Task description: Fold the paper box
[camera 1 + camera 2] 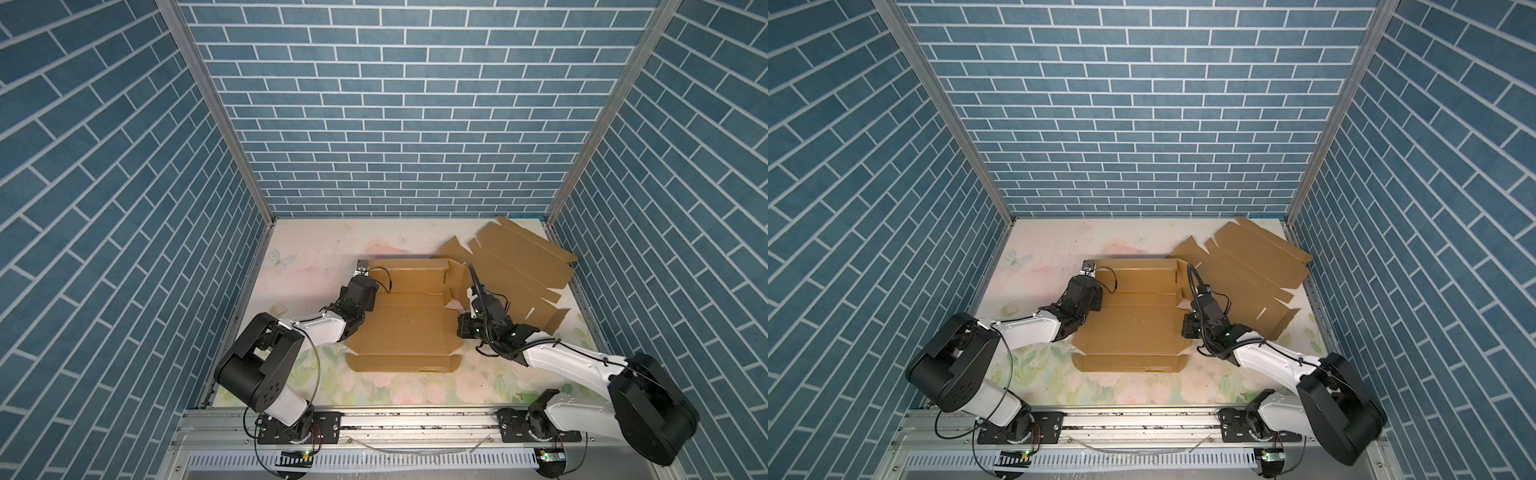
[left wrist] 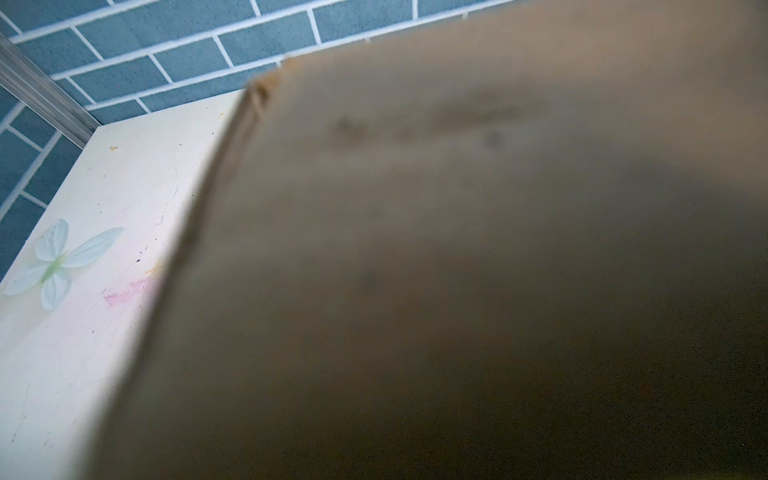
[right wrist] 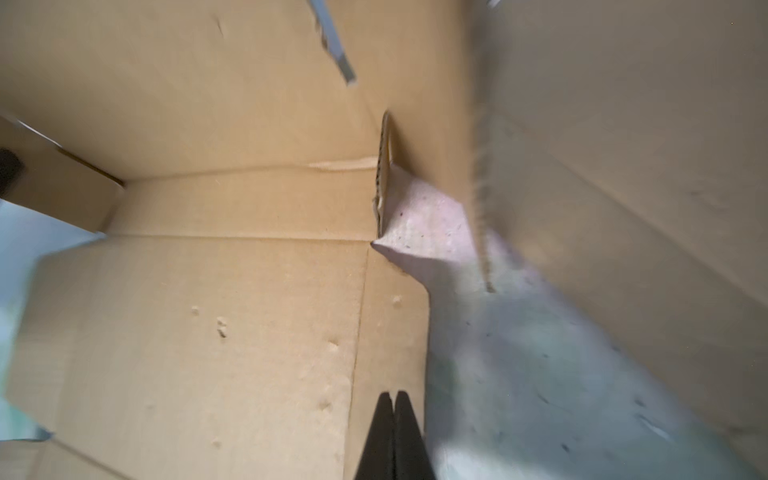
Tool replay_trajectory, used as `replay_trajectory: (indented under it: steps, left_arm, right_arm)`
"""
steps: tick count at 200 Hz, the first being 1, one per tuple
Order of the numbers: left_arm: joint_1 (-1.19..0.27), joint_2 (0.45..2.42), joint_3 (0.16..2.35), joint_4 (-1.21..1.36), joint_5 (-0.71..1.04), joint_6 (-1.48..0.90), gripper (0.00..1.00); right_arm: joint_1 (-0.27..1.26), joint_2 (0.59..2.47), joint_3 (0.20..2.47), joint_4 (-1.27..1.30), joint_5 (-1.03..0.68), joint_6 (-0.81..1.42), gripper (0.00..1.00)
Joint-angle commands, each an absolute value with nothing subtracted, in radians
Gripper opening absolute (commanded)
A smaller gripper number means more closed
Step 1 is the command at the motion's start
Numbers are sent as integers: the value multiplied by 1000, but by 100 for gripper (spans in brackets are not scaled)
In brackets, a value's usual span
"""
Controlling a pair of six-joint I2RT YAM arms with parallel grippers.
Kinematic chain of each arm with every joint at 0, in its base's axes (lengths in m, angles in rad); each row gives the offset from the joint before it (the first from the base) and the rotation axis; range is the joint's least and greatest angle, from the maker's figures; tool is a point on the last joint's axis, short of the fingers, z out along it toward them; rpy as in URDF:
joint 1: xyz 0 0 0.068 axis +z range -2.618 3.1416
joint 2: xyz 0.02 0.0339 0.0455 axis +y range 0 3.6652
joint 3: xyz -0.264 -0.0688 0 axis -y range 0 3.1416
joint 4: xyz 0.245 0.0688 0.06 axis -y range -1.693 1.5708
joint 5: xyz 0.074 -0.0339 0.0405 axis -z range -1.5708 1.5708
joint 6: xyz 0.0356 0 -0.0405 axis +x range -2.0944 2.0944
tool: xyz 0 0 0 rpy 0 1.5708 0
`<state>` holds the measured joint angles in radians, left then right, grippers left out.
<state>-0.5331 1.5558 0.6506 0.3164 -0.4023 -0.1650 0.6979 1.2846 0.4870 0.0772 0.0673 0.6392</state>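
Observation:
My right gripper is inside the back side's splayed side flap point(image 1: 456, 281); I should go round and push its outer side in.
The paper box point(image 1: 403, 324) point(image 1: 1129, 328) is a brown cardboard blank lying in the middle of the table. Its back wall point(image 1: 409, 270) is folded up and its front flap lies flat. My left gripper point(image 1: 362, 268) point(image 1: 1088, 266) sits at the box's far left corner. In the left wrist view blurred cardboard point(image 2: 457, 249) fills the picture and hides the fingers, so a grip on the cardboard does not show. My right gripper point(image 3: 392, 395) is shut with nothing in it, just above the narrow strip along the box's right edge point(image 3: 390, 316).
A second flat cardboard blank point(image 1: 519, 266) point(image 1: 1246, 266) lies at the back right, partly against the right wall frame. Blue brick-pattern walls close in the table point(image 1: 316, 249) on three sides. The arms' rail point(image 1: 415, 419) runs along the front.

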Motion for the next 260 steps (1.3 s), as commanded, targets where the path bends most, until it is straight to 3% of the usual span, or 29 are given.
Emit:
replay_trajectory:
  steps: [1, 88, 145, 170, 213, 235, 260]
  left_arm:
    - [-527, 1574, 658, 235, -405, -130, 0]
    - [-526, 1565, 658, 231, -403, -131, 0]
    - [-526, 1572, 672, 218, -401, -128, 0]
    - [-525, 1574, 674, 217, -402, -125, 0]
    - [-520, 1576, 672, 221, -393, -127, 0]
    - [-518, 1581, 675, 220, -391, -126, 0]
    - [-514, 1583, 680, 218, -384, -128, 0]
  right_arm:
    - [715, 1360, 511, 201, 128, 618, 1]
    - [732, 1652, 422, 340, 84, 651, 0]
    - [718, 1404, 500, 210, 4, 513, 3]
    - [639, 1267, 556, 125, -82, 448, 7]
    - [368, 1060, 661, -35, -215, 338, 7]
    - [237, 1111, 718, -48, -195, 301, 7]
    - [209, 1283, 788, -29, -177, 245, 7]
